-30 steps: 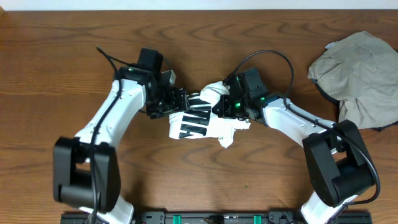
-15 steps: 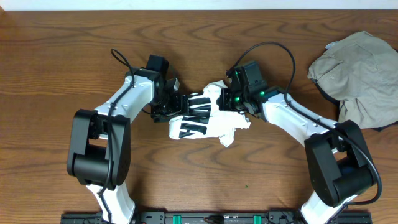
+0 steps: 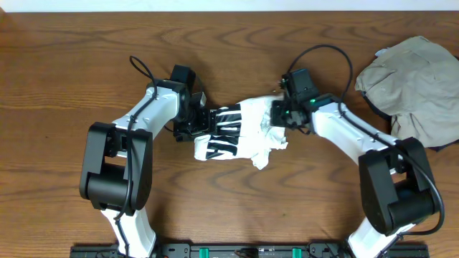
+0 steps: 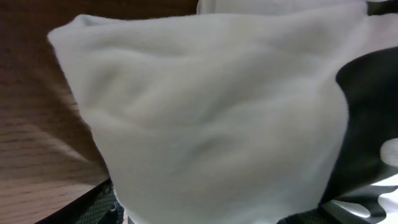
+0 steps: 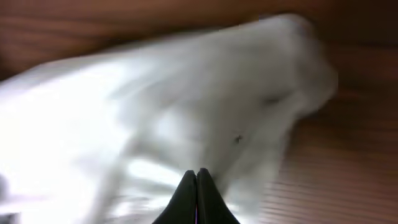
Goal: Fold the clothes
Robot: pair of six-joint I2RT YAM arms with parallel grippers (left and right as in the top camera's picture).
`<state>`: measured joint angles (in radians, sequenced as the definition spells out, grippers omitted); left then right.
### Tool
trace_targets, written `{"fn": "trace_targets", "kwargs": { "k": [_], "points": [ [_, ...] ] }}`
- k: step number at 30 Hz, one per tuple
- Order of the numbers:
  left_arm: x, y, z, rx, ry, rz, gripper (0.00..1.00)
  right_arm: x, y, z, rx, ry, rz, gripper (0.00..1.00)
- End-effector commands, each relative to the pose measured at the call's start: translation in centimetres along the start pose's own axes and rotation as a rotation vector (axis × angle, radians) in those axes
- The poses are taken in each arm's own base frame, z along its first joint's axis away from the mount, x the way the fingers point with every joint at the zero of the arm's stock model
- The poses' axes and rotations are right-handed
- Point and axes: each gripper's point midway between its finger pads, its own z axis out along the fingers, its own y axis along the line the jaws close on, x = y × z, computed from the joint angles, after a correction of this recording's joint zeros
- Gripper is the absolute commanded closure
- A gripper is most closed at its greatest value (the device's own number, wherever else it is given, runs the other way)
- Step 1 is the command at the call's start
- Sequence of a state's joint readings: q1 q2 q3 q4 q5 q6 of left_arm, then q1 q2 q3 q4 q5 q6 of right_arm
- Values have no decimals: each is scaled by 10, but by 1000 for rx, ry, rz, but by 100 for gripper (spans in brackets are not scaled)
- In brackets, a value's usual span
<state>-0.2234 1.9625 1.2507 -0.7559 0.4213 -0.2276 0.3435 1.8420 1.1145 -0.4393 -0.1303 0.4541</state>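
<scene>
The robot's right gripper has its fingers closed and empty over the white garment's bunched end [image 3: 277,135], so it should move back inward and open around the garment's raised fold [image 3: 259,140].
A white garment with black print [image 3: 233,136] lies bunched on the wooden table at centre. My left gripper [image 3: 206,120] is at its left edge, and a wad of the cloth sits between its fingers. This white cloth [image 4: 211,118] fills the left wrist view, with a black patch at the right. My right gripper [image 3: 278,115] is at the garment's upper right edge. Its fingertips [image 5: 196,179] are pressed together with no cloth seen between them. The white fabric [image 5: 161,118] lies blurred just beyond them.
A crumpled beige garment [image 3: 416,86] lies at the table's far right, over something dark at its lower edge. Bare wood table [image 3: 72,86] surrounds the arms. The black base rail [image 3: 237,251] runs along the front edge.
My right gripper has moved right, off the top of the white garment to its right edge, leaving more cloth uncovered. My left gripper stays at the left edge, while that arm's elbow has swung in.
</scene>
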Motion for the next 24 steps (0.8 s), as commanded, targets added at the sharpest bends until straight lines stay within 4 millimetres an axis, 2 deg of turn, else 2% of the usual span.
{"fn": "trace_targets", "kwargs": {
  "k": [1,3,6,8,11,12,15,20,24],
  "points": [
    [-3,30,4,-80,3,-32,24,-21,-31,-10,82,-31,16,99],
    [-4,35,2,-79,2,-51,24,-29,-39,-21,95,-13,41,99],
    [-5,40,0,-78,3,-50,24,-42,-33,-42,70,7,37,99],
    [-3,41,0,-79,9,-44,24,-49,-15,-59,4,25,16,99],
    [-2,41,0,-80,13,-46,24,-45,34,-81,-207,88,-72,99],
    [-2,41,0,-80,13,-46,24,-35,59,-89,-321,133,-111,99],
    [-3,42,-1,-80,11,-51,24,-5,89,-93,-434,221,-188,99],
    [-5,47,-3,-78,7,-70,24,47,106,-70,-419,325,-252,99],
    [-6,52,-5,-76,2,-94,24,76,120,-51,-441,354,-259,99]
  ]
}}
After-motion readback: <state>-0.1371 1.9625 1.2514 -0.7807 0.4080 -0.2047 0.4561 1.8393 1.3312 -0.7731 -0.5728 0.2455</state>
